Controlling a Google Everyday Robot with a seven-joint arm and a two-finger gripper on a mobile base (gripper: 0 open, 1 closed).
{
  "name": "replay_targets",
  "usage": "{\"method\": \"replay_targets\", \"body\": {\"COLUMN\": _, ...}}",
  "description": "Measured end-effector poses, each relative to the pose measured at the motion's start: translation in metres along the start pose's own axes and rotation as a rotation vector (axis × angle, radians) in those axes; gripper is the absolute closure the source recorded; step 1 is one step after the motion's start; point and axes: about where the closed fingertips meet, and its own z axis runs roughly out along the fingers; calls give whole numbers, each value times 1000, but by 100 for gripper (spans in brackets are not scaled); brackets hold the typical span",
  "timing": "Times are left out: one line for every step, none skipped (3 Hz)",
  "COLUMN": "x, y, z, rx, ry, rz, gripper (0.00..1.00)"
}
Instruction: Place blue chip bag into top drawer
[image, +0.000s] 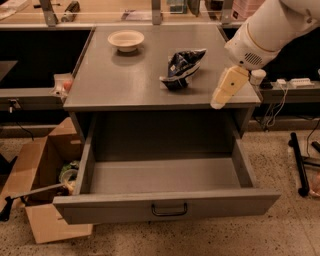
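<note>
The crumpled folds (188, 59) stay up on their own, so I expect the blue chip bag (181, 72) to stick out from my gripper and stay crumpled when I lift it.
The blue chip bag (182, 68) lies crumpled on the grey cabinet top (115, 80), right of centre. The top drawer (167, 202) is pulled fully open below it, and its inside shows nothing in it; its black handle (169, 210) faces me. My gripper (226, 89) hangs from the white arm (270, 30) over the cabinet's right front corner, to the right of the bag and apart from it, with nothing in it.
A cream bowl (125, 39) sits at the back left of the cabinet top. An open brown cardboard box (42, 180) with clutter stands on the floor left of the drawer. Cables and a black stand (298, 160) are on the right. A counter runs behind.
</note>
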Motion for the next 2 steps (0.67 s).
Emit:
{"method": "replay_targets", "body": {"x": -26, "y": -51, "z": 32, "rx": 31, "ry": -56, "rz": -16, "gripper": 0}}
{"method": "replay_targets", "body": {"x": -49, "y": -82, "z": 74, "rx": 21, "ry": -94, "rz": -16, "gripper": 0}}
